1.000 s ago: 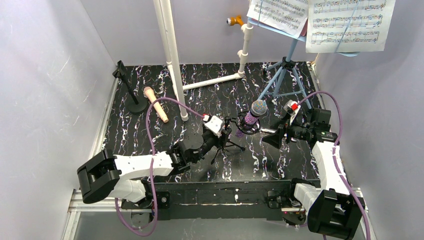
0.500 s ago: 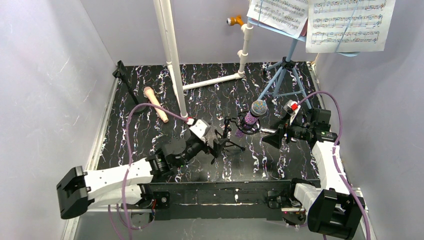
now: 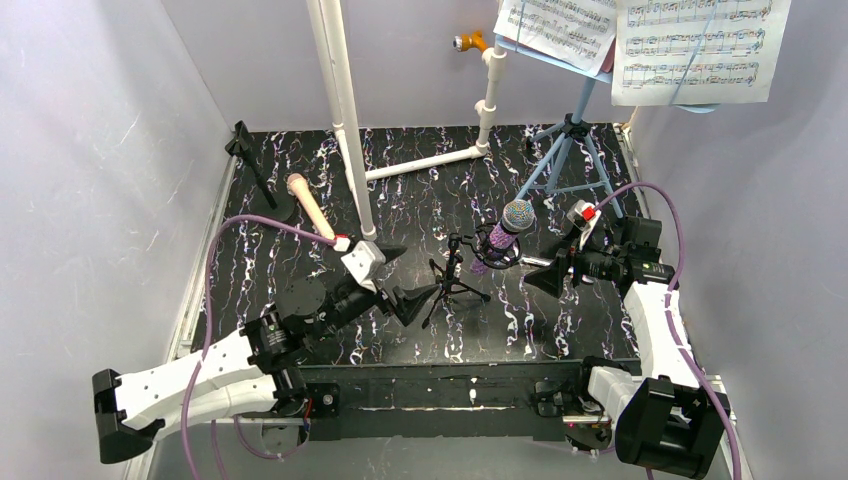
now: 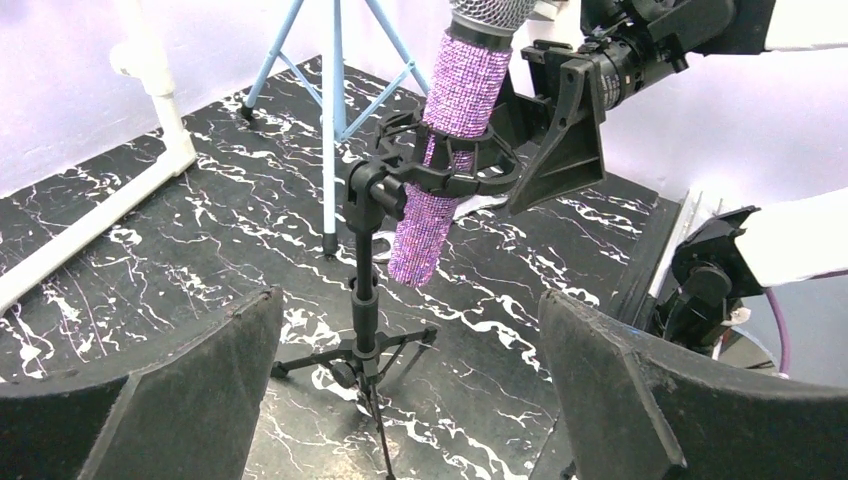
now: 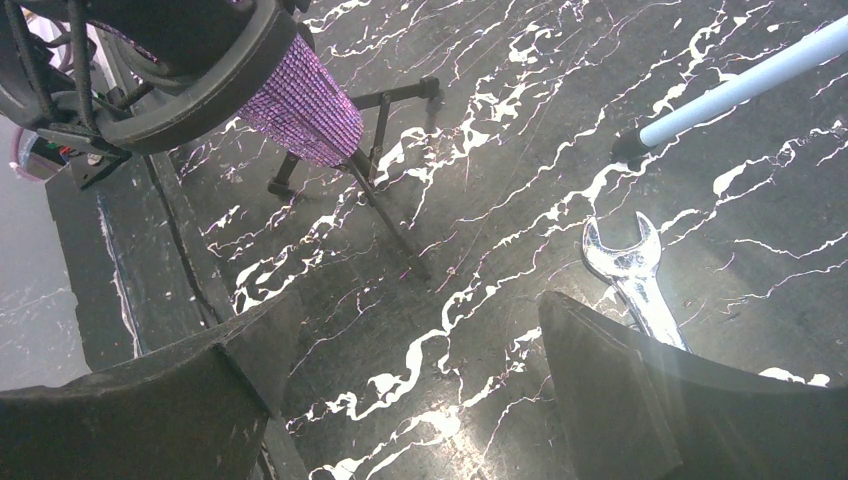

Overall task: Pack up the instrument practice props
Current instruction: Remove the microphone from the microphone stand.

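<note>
My left gripper is moving toward the part of the handle below the mesh head, and the purple glitter microphone's handle sticks up clear above the clip. My left gripper should go on before it closes there.
The purple glitter microphone sits tilted in the clip of the black mic tripod at mid-table. My left gripper is open just left of the tripod, touching nothing. In the left wrist view the tripod stands ahead of the gap between my open left gripper's fingers. My right gripper is open just right of the microphone, holding nothing. The peach microphone lies at the far left beside the round-base holder. The light-blue music rack carries sheet-music pages.
White plastic pipes rise at the back centre, with one run lying on the table. A silver wrench lies under my right gripper, near a blue rack leg. Grey walls close in on the left, back and right.
My left gripper has opened and pulled back to the left, away from the black tripod. The tripod and purple microphone stay standing. The right arm has not moved.
</note>
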